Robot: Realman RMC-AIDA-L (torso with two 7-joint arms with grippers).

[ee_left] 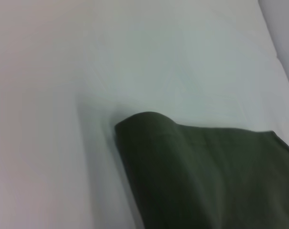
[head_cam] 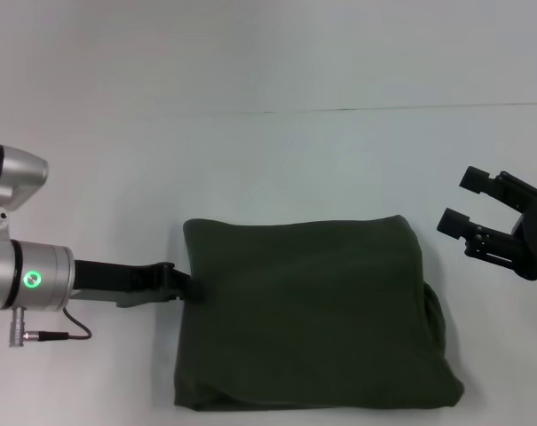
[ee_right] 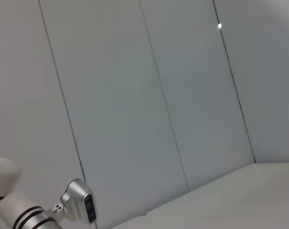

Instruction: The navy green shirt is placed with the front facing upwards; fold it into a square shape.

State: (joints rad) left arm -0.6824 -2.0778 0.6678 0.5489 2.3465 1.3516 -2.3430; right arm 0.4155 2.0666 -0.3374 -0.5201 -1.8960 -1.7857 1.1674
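Note:
The folded shirt lies too far toward my right gripper's side (head_cam: 441, 386). Next, my left gripper pulls it by the shirt's edge (head_cam: 195, 270) toward the middle before the next fold.
The navy green shirt (head_cam: 312, 311) lies folded into a rough square on the white table, plain cloth uppermost and no print showing. Its right side bulges with stacked layers. My left gripper (head_cam: 184, 284) reaches in low from the left and meets the shirt's left edge at mid-height. The left wrist view shows only a rounded folded corner of the shirt (ee_left: 206, 176) on the table. My right gripper (head_cam: 463, 201) hangs open to the right of the shirt, apart from it, with nothing between its fingers.
White table (head_cam: 277, 169) stretches behind and to both sides of the shirt. The right wrist view faces grey wall panels (ee_right: 149, 95), with part of the left arm (ee_right: 77, 206) low in it.

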